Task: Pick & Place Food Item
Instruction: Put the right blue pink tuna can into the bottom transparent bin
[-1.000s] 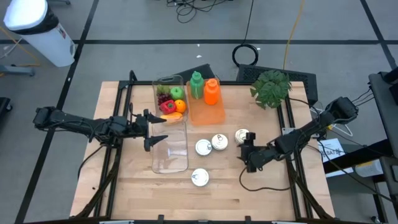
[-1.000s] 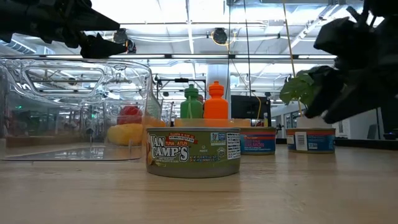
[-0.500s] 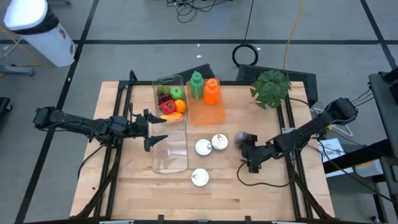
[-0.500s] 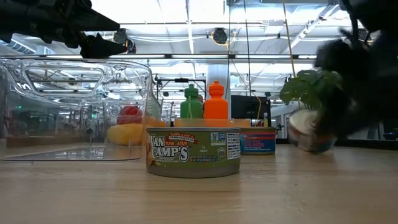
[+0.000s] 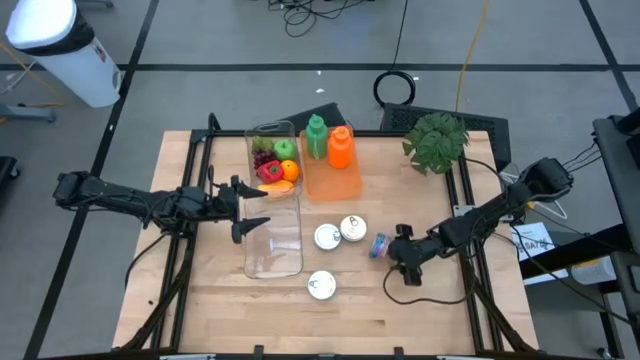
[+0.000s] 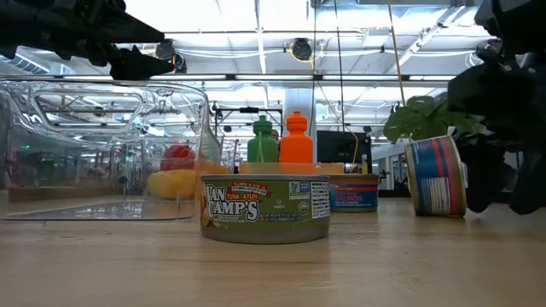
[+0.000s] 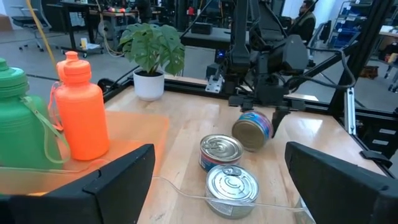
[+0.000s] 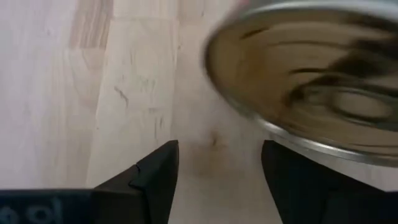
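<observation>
The tipped can's round end lies to the side of my right gripper's fingers, so next I back away, rise and grip the can across both ends.
A tuna can with a red and blue label lies tipped on its side on the wood table; in the low view it stands on its curved wall. My right gripper is open and low, right beside it on its right. In the right wrist view the can's round end is blurred just ahead of my fingers. My left gripper is open and empty, above the left wall of an empty clear bin. My right gripper stands open close against the tipped can, level with the table and coming from the table's right. The can is ahead of the fingers, not between them. I cannot tell whether a finger touches it.
Three more cans stand upright: two together and one nearer the front. A clear bin of toy fruit, an orange tray with a green and an orange bottle, and a potted plant stand along the far side.
The can stood upright at the table's right a second ago. My right gripper came down against it. The can has tipped onto its side and shifted toward the table's near-left, closer to the pair of cans.
</observation>
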Action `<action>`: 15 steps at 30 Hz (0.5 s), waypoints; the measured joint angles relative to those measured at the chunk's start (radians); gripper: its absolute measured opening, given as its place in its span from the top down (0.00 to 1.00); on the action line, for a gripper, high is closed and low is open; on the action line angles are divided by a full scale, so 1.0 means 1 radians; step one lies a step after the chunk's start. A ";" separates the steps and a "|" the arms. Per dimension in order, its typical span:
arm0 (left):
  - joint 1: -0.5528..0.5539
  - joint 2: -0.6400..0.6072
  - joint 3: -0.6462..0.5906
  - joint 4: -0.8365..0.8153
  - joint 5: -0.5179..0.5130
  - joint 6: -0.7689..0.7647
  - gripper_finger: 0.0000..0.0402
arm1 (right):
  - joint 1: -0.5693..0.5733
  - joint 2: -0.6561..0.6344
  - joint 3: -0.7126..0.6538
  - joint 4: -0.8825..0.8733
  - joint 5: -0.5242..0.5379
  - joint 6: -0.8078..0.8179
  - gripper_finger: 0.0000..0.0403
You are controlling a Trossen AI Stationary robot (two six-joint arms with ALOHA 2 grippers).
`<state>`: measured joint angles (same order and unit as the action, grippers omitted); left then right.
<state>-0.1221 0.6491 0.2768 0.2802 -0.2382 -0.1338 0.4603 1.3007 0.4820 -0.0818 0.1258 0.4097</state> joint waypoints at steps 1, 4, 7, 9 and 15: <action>0.000 0.000 0.000 0.000 0.000 0.000 0.07 | 0.000 -0.004 0.001 0.008 0.000 0.015 0.47; 0.000 0.000 0.000 0.001 0.000 0.000 0.06 | 0.000 -0.026 0.001 0.006 0.004 0.022 0.47; 0.000 0.000 0.000 0.001 0.000 -0.004 0.05 | 0.000 -0.052 0.001 -0.018 0.003 0.023 0.47; 0.000 0.000 0.000 0.000 0.000 -0.004 0.05 | -0.001 -0.080 0.001 -0.050 0.006 0.023 0.47; 0.000 0.000 0.000 0.001 0.000 -0.003 0.07 | -0.016 -0.195 0.001 -0.203 0.187 -0.043 0.49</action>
<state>-0.1219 0.6491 0.2768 0.2810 -0.2382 -0.1364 0.4439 1.1055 0.4831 -0.2847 0.3128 0.3670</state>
